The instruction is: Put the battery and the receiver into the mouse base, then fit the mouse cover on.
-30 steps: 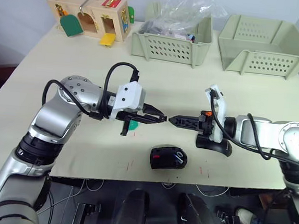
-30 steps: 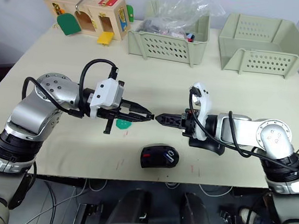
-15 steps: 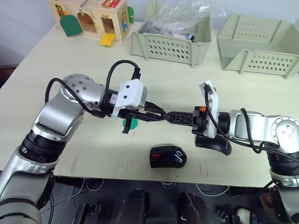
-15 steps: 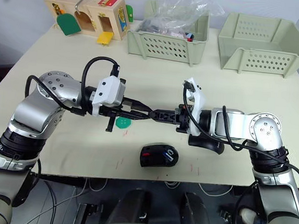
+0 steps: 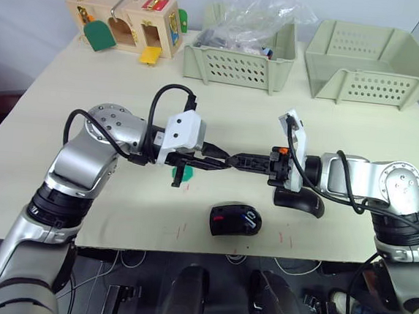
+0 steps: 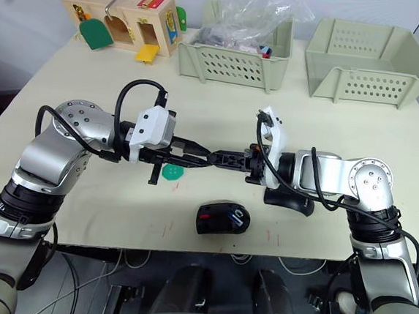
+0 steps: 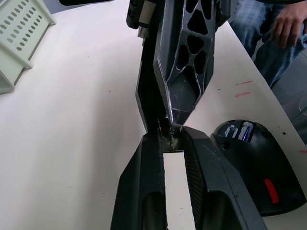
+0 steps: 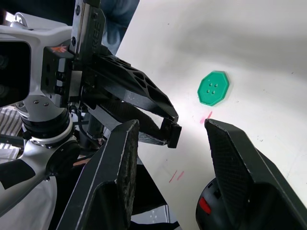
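My gripper will push the receiver [image 5: 230,161] into the hollow, which still shows dark space [image 5: 248,212] beside the white-and-blue battery. The receiver will fit in there and stay.
The black mouse base [image 5: 233,222] with its red mark lies near the table's front edge, and the white-and-blue battery [image 5: 250,218] sits in its hollow. The glossy mouse cover [image 5: 300,202] rests on the table under my right forearm. My left gripper [image 5: 227,161] and right gripper [image 5: 236,160] meet tip to tip above the table, just behind the base. In the left wrist view my left gripper [image 7: 169,136] pinches a tiny piece, apparently the receiver. In the right wrist view my right gripper [image 8: 170,123] stands open around the left fingertips.
A green disc [image 5: 184,174] lies under my left gripper. At the back stand a basket [image 5: 242,57] holding a plastic bag, an empty basket [image 5: 372,65] and a wooden toy box [image 5: 126,21]. A person's hand [image 7: 288,19] and legs show beyond the table's front edge.
My right gripper has reached left and closed the gap, so its fingers now enclose the left gripper's tips. The left arm shifted slightly. Base and cover stayed put.
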